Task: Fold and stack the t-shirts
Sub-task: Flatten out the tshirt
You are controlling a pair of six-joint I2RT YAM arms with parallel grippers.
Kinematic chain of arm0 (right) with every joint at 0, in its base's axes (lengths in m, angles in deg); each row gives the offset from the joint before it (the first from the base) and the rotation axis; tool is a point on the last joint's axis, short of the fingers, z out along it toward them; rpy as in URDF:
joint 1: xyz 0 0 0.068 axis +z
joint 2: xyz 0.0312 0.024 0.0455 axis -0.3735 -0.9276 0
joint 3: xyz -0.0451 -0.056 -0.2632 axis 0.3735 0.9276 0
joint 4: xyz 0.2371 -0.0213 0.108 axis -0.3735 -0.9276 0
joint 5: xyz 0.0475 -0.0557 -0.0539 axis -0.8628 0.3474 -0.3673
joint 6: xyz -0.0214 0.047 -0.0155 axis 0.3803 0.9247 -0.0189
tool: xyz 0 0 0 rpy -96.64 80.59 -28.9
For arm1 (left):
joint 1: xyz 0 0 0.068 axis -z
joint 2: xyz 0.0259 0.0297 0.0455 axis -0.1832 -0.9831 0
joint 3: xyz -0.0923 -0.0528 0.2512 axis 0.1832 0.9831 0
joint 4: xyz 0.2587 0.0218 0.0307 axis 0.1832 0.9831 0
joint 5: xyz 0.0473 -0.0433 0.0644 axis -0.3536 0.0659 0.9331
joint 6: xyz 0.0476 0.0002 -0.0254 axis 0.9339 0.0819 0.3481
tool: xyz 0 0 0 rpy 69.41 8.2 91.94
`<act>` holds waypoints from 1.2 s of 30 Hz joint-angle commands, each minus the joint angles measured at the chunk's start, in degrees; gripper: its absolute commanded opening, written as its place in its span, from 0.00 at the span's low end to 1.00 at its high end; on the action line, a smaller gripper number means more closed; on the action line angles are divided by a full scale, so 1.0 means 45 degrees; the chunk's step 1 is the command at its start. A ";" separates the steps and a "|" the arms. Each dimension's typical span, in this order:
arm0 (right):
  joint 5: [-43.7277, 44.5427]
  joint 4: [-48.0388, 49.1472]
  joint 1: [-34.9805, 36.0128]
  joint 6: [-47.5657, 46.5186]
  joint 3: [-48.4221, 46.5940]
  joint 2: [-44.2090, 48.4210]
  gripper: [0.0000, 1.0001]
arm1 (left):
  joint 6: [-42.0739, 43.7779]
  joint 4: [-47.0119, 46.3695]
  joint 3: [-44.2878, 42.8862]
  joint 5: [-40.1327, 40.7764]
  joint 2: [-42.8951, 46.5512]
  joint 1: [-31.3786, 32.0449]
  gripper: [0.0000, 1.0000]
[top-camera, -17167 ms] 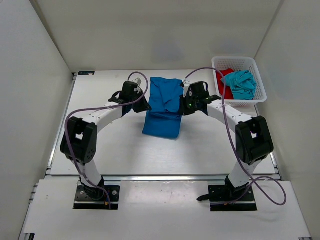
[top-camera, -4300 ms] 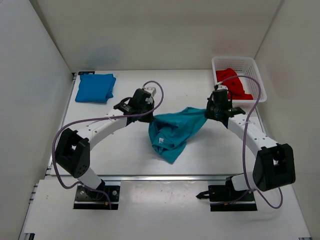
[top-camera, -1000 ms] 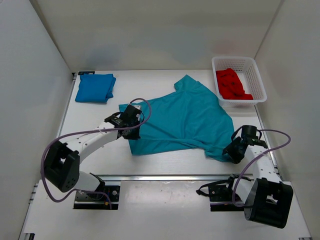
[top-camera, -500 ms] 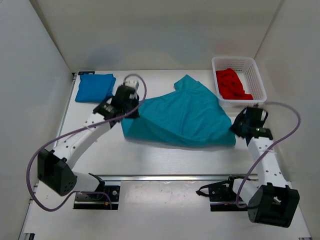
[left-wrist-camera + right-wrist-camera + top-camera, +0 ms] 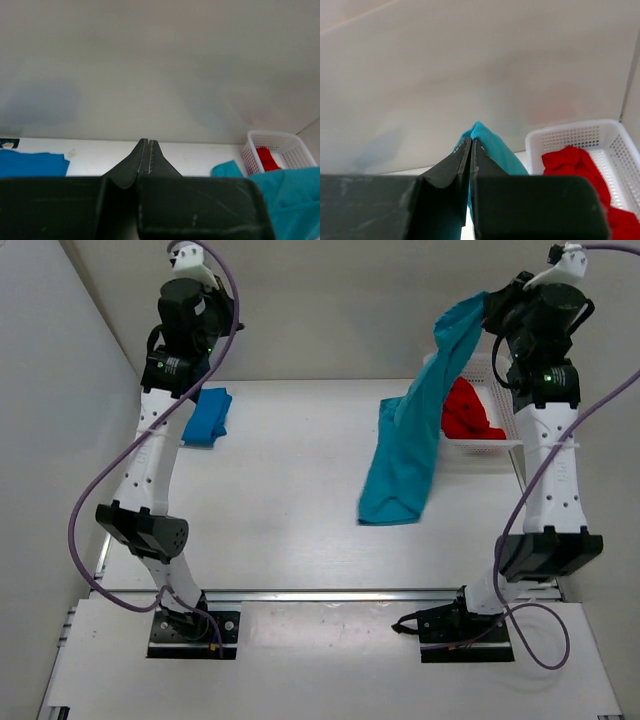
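Observation:
Next, my right gripper lowers the teal t-shirt (image 5: 436, 378), as it hangs from that gripper alone, and I should take its loose end (image 5: 391, 506) with my left gripper before I spread it.
The teal t-shirt (image 5: 412, 435) hangs in the air from one corner, its lower end near the table's middle right. My right gripper (image 5: 493, 308) is raised high and shut on that top corner; the right wrist view shows teal cloth (image 5: 492, 146) pinched between its jaws (image 5: 471, 140). My left gripper (image 5: 210, 312) is raised high at the back left, shut and empty (image 5: 146, 142). The royal blue t-shirt (image 5: 210, 416) lies folded at the table's back left, partly behind the left arm. The red t-shirt (image 5: 464, 416) lies crumpled in the basket.
The white mesh basket (image 5: 505, 436) stands at the back right corner, partly behind the hanging shirt; it also shows in the right wrist view (image 5: 580, 136) and the left wrist view (image 5: 280, 145). White walls enclose the table on three sides.
Both arms have risen from table height to high up. The left gripper has let go of the teal shirt, which went from spread on the table to hanging from the right gripper.

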 commanded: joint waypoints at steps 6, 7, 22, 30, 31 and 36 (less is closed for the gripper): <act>-0.0888 0.1023 0.0289 -0.0419 0.6920 0.4552 0.00 | 0.0147 -0.0355 0.5615 0.0148 0.2714 0.2057 0.00; -0.1259 0.0849 0.0734 -0.0690 0.6885 0.4497 0.00 | -0.0164 -0.0570 0.6553 -0.0376 0.3026 0.1941 0.00; -0.7001 0.2287 0.4961 0.0376 -0.2830 0.0343 0.00 | -0.0988 -0.1022 1.2578 -0.0987 0.7734 0.0553 0.00; -0.7651 0.4795 0.1408 0.5069 -0.0956 0.2262 0.00 | -0.0539 -0.0397 1.1952 -0.0655 0.8147 0.0689 0.00; -0.7689 0.4735 0.1151 0.5069 0.0928 0.2599 0.00 | -0.0519 -0.0397 1.2011 -0.0577 0.8147 0.0825 0.00; -0.7280 0.4852 -0.1075 0.4992 1.2056 0.7221 0.00 | -0.0499 0.0071 1.3005 -0.0732 0.8126 0.1352 0.04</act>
